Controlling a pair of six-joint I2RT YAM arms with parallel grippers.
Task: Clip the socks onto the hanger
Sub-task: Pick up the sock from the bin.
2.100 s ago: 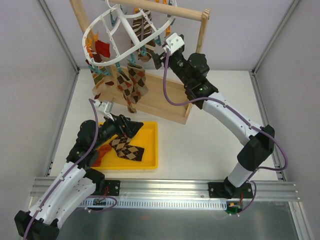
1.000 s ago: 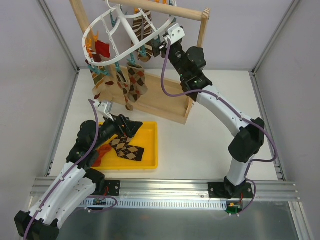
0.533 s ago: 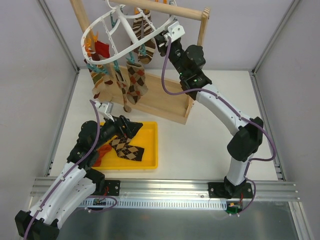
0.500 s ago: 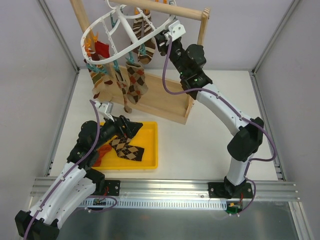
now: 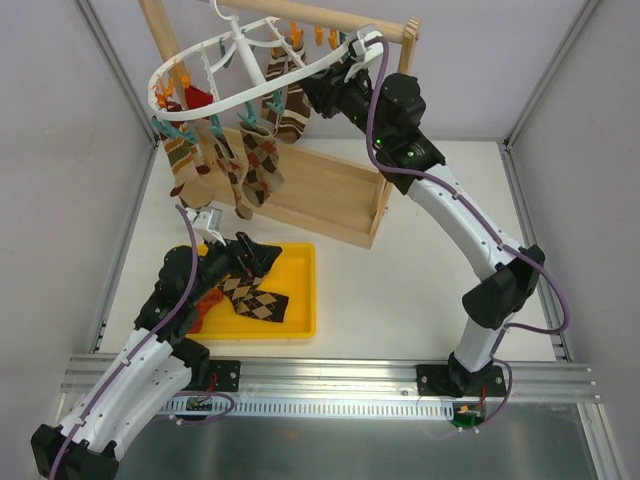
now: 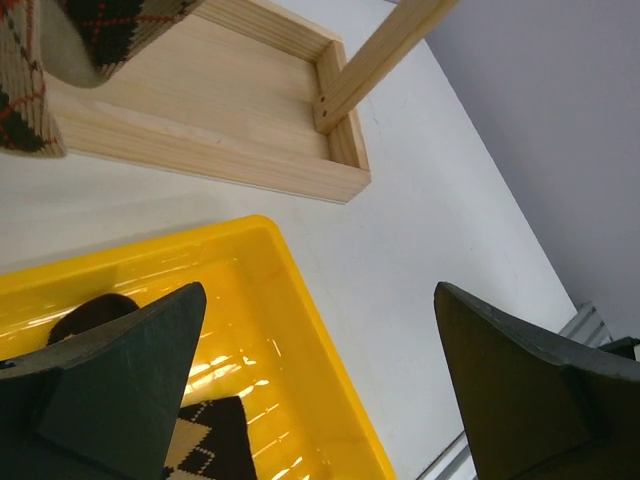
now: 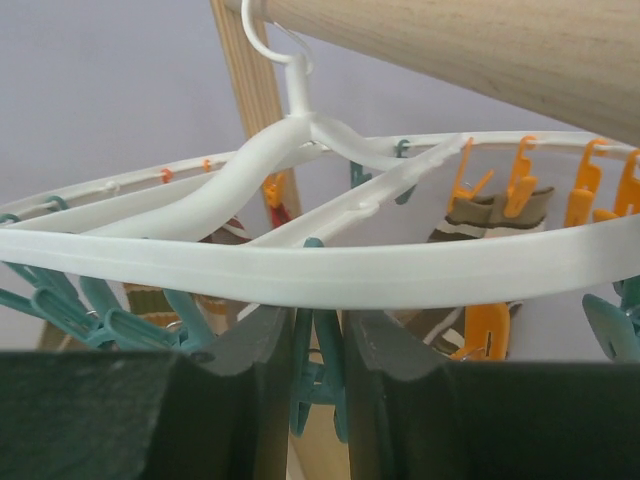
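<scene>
The orange-red sock [image 5: 207, 304] is next to the argyle sock [image 5: 256, 300] and free to lift. My open left gripper should go on moving down toward the orange-red sock until the fingers close on its cloth.
The white hoop hanger [image 5: 250, 88] hangs from the wooden rail, ringed with teal and orange pegs. One orange-red sock [image 5: 197, 97] is clipped at its left side. The other orange-red sock [image 5: 206, 299] lies in the yellow tray [image 5: 305, 290], partly under my left arm. My right gripper [image 5: 318, 92] is at the hoop's right rim. In the right wrist view this gripper [image 7: 318, 335] is shut on a teal peg [image 7: 322, 375] just under the hoop [image 7: 300, 272]. My left gripper [image 5: 256, 254] hovers open over the tray [image 6: 300, 330], nothing between its fingers [image 6: 520, 390].
Argyle and striped socks [image 5: 255, 160] hang from the hoop over the wooden stand's base [image 5: 320, 195]. An argyle sock [image 5: 252, 299] lies in the tray, its edge also in the left wrist view as an argyle sock [image 6: 205, 445]. The stand's post [image 6: 385, 55] rises nearby.
My right gripper has closed on a teal peg at the hoop's rim. The hoop has swung left and levelled out, the hanging socks moving with it. The left arm has barely moved.
</scene>
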